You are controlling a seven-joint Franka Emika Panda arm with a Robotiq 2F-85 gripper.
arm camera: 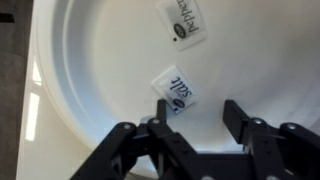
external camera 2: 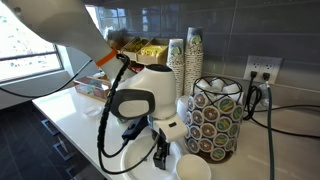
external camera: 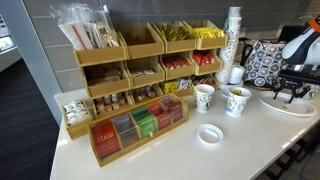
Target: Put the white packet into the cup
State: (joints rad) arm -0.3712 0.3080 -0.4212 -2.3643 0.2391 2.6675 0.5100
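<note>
The salt packet (arm camera: 175,89) is in front of the end of one finger, away from the middle of my gripper, so my gripper should rise a little and center itself over the packet before it closes.
In the wrist view two white packets lie on a white plate (arm camera: 90,60). A salt packet (arm camera: 177,90) lies just in front of my left finger, and a second packet (arm camera: 186,20) lies farther off at the top edge. My gripper (arm camera: 197,110) is open and empty, just above the plate, with the salt packet beside the left fingertip rather than between the fingers. In an exterior view the gripper (external camera: 290,92) hangs over the plate (external camera: 285,108) at the counter's right end. Two patterned paper cups (external camera: 204,96) (external camera: 237,100) stand to its left.
A wooden tea organizer (external camera: 135,125) and shelf rack (external camera: 130,60) fill the left of the counter. A white lid (external camera: 209,133) lies near the front. A cup stack (external camera: 232,45) and a pod holder (external camera 2: 215,118) stand at the back, and a white cup (external camera 2: 193,170) sits by the gripper (external camera 2: 160,153).
</note>
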